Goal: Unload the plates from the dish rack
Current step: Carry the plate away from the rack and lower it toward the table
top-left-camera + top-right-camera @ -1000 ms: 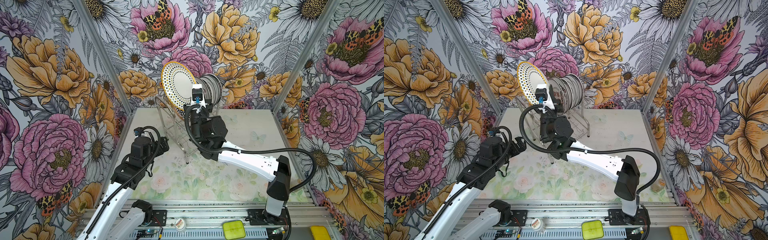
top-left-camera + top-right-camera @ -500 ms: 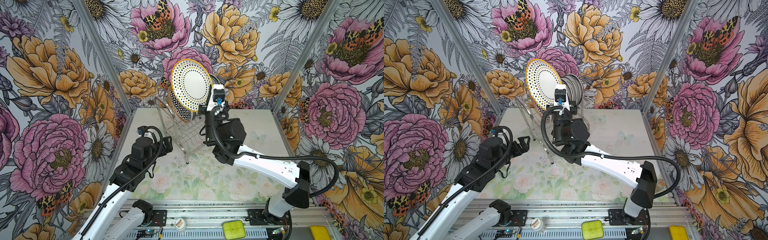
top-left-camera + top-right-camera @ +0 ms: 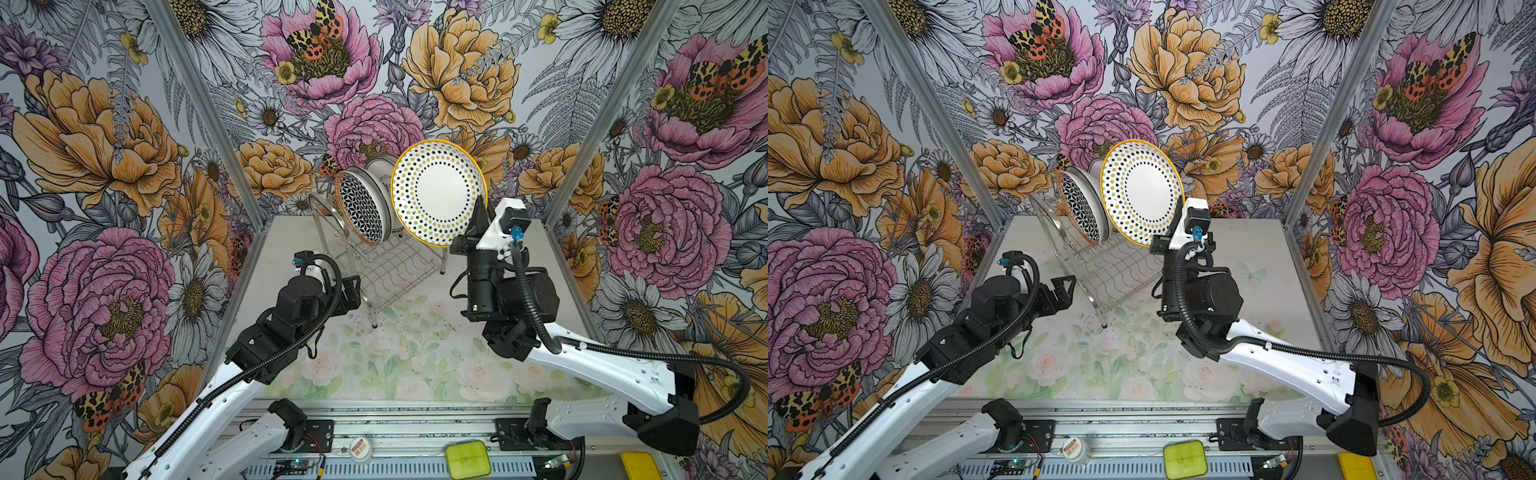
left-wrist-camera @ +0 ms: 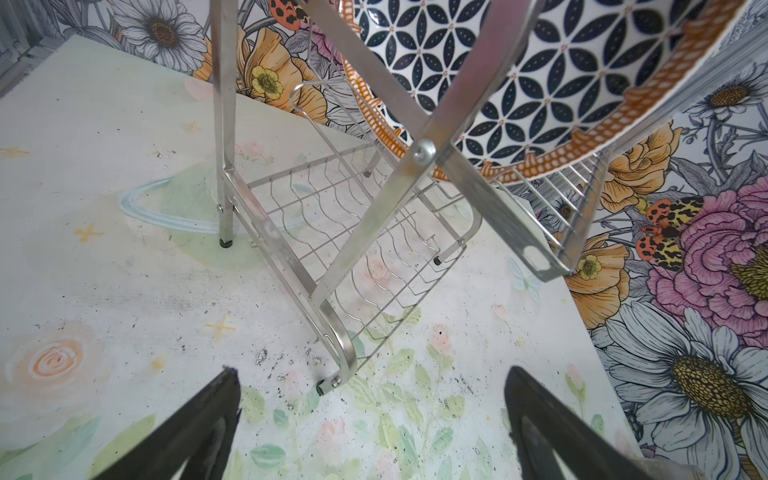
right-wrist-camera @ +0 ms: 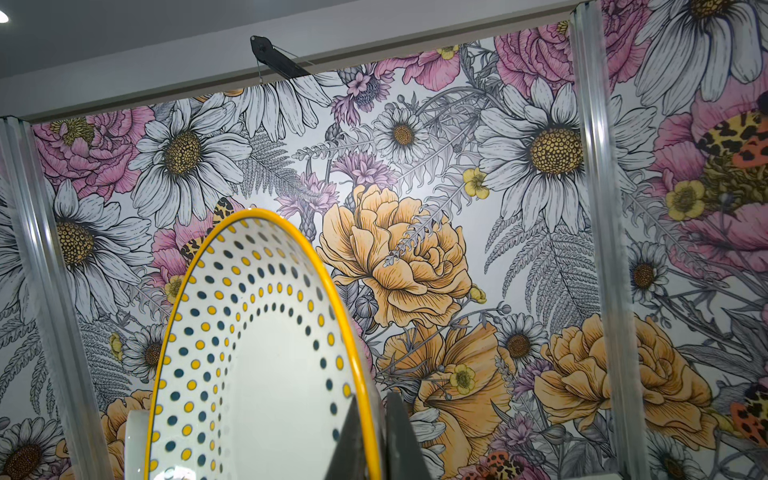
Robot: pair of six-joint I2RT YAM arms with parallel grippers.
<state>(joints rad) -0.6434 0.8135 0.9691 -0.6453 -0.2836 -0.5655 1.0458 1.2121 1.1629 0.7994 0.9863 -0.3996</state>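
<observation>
I keep moving my open left gripper toward the plate's free opposite rim [image 3: 392, 188] and close it there, as my right gripper holds one side of the dotted plate [image 3: 481, 197].
A white plate with blue and yellow dots and a yellow rim [image 3: 438, 193] [image 3: 1142, 193] [image 5: 249, 353] hangs upright in the air, above and to the right of the dish rack [image 3: 395, 266] [image 3: 1113, 270] [image 4: 353, 232]. My right gripper [image 3: 480, 212] [image 3: 1179, 212] [image 5: 372, 409] is shut on its rim. A black-lattice plate [image 3: 361, 208] [image 3: 1081, 212] [image 4: 519, 62] stands in the rack's upper tier with more white plates [image 3: 380, 166] behind it. My left gripper [image 3: 353, 291] [image 3: 1065, 286] [image 4: 371, 372] is open and holds nothing, low by the rack's near foot.
Flowered walls close in the left, back and right sides. The rack's lower wavy-wire shelf is bare. A green box [image 3: 467, 459], a small round tin [image 3: 360, 449] and a yellow object [image 3: 640, 465] sit on the front rail.
My right gripper has carried the dotted plate from the rack's left end across to the right and toward the front, uncovering the lattice plate. The left arm has edged slightly toward the rack.
</observation>
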